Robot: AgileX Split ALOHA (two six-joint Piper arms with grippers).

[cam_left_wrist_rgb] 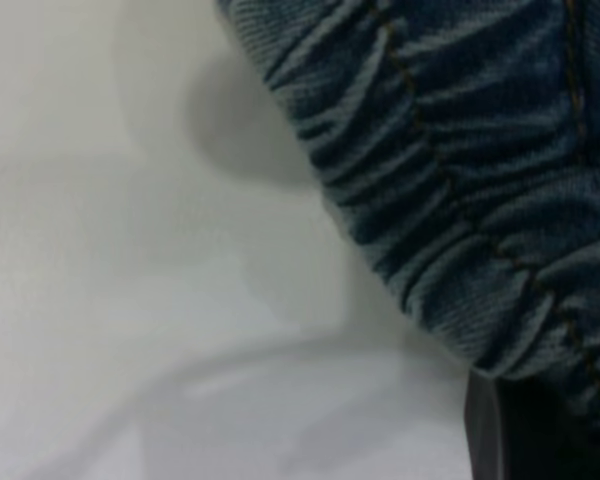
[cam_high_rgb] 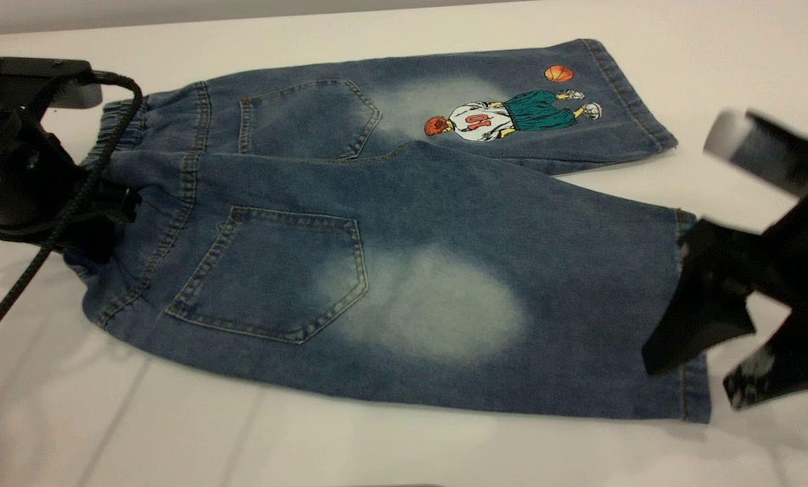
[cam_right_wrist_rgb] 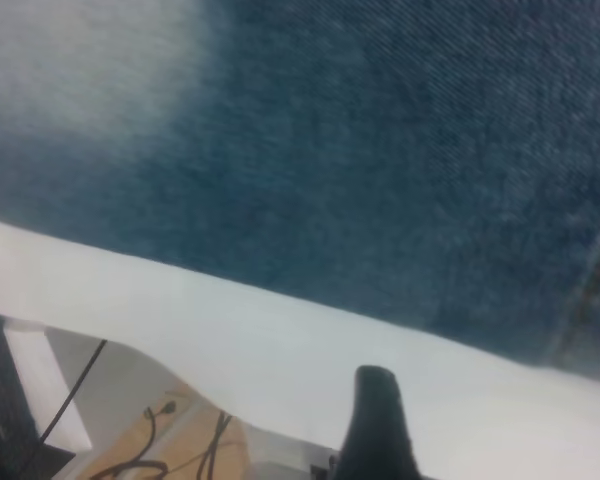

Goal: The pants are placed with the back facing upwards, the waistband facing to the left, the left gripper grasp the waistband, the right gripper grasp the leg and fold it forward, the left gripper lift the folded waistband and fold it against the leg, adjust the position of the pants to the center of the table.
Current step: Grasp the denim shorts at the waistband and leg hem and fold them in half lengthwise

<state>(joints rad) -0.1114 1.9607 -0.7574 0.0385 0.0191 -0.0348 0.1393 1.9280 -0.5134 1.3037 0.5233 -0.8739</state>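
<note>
A gap separates the legs, so the far leg should stay flat and its cartoon print should end up hidden when the robot folds the near leg over.
The pants lie flat on the table, back pockets up, with the ruffled waistband at the left. My left gripper sits at the near end of the waistband, shut on the gathered denim. In the left wrist view the waistband bunches over one dark finger. My right gripper hovers open at the hem of the near leg, the one with the plain faded patch, holding nothing. The right wrist view shows one fingertip over bare table beside that leg.
The far leg with the cartoon print lies behind the near one. The left arm's braided cable trails over the table's left side. The right wrist view shows the table's edge, with floor and cables below it.
</note>
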